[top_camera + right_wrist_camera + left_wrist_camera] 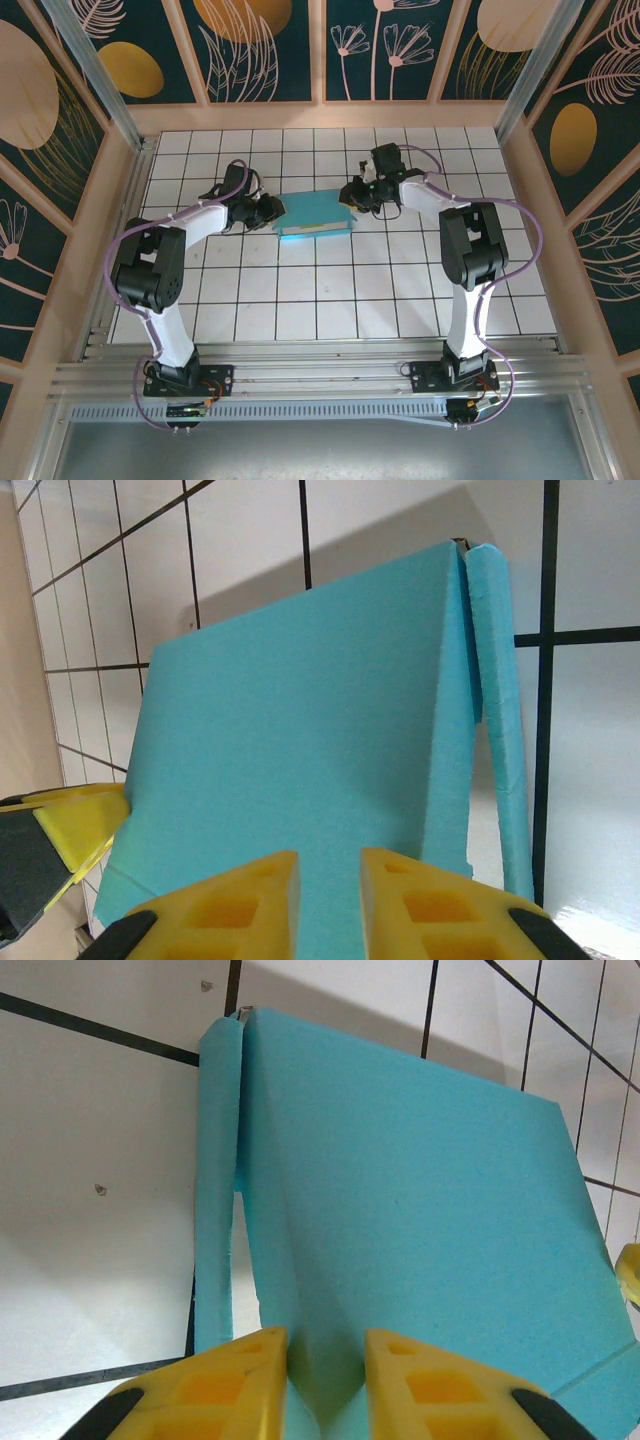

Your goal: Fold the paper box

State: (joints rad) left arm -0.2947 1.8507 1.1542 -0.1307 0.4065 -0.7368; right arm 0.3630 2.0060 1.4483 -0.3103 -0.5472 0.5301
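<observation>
The robot's left gripper is pinching the lid's raised fold [325, 1365] while the narrow side flap [217, 1200] stands away from the box body, so the gripper should open and straddle both the flap and the body.
The paper box [315, 213] lies flat and teal in the middle of the tiled table, a pale strip along its near edge. At its left end, my left gripper [275, 212] is shut on a raised teal fold. That fold [320, 1360] fills the gap between the yellow fingers, with the gripper [326, 1338] right over it. A narrow side flap [215, 1190] stands slightly off the box body [420, 1190]. My right gripper [352, 195] is at the box's right end. There the gripper [329, 858] has its jaws close together, teal card [300, 730] filling the gap. A loose flap [497, 700] hangs beside it.
The white tiled table [330, 300] is ringed by wooden walls [110, 190] and an aluminium rail at the near edge [320, 375]. The opposite arm's yellow finger shows at the right edge of the left wrist view and the left edge of the right wrist view.
</observation>
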